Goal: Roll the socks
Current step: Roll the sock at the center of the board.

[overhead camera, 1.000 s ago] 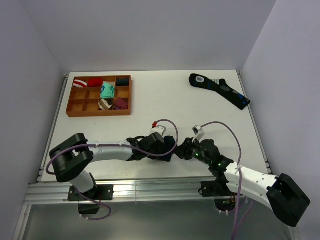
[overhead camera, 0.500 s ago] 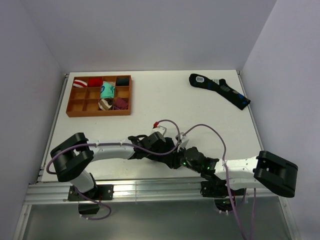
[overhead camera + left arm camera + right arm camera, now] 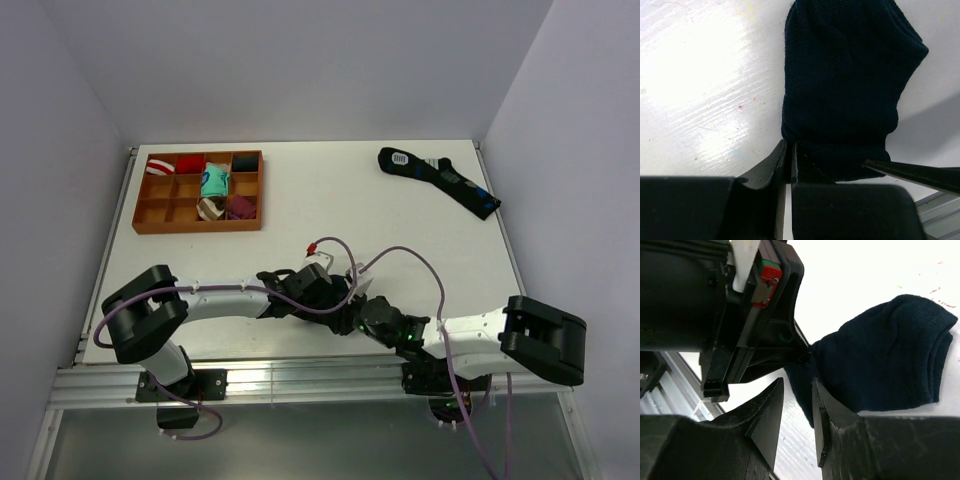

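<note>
My right gripper should close on the socks' loose edge (image 3: 801,389) before my left gripper opens, because my left gripper is holding just a corner of the socks' near edge (image 3: 816,350).
The socks (image 3: 840,85) are a dark navy, flat oval pair lying on the white table. My left gripper (image 3: 789,150) is shut on their near edge, with the fabric pinched between the jaws. In the right wrist view the socks (image 3: 885,360) spread to the right from that pinched corner, where the left gripper (image 3: 807,351) holds them. My right gripper (image 3: 797,382) is open just beside that corner, its fingers either side of the socks' lower edge without pressing it. In the top view the left gripper (image 3: 335,293) and right gripper (image 3: 352,312) meet near the table's front and cover most of the socks.
An orange compartment tray (image 3: 197,226) with colourful sock bundles (image 3: 213,182) stands at the back left. A long black sock with blue patches (image 3: 440,180) lies at the back right. The table's front rail (image 3: 300,378) runs just in front of the grippers.
My right arm has shifted its gripper a little left and toward the front, keeping it close beside the left gripper at the socks. The left gripper has kept its hold and barely moved.
</note>
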Controlling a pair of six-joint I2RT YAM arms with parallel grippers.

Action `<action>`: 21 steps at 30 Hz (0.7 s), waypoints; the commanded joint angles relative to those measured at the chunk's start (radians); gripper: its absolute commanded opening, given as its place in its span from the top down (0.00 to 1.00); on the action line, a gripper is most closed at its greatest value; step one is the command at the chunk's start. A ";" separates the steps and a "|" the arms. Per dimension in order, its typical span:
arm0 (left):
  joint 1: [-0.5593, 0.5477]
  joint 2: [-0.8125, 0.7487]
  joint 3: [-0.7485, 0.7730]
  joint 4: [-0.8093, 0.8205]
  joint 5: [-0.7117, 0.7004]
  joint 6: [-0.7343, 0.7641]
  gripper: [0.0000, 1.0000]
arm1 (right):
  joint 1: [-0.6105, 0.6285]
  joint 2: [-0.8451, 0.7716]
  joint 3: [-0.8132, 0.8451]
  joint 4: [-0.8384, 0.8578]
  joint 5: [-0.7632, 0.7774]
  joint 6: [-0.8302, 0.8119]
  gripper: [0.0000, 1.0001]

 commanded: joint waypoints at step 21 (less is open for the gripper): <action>-0.006 0.043 0.037 -0.010 0.040 -0.005 0.91 | 0.017 0.194 -0.032 0.238 0.006 -0.013 0.65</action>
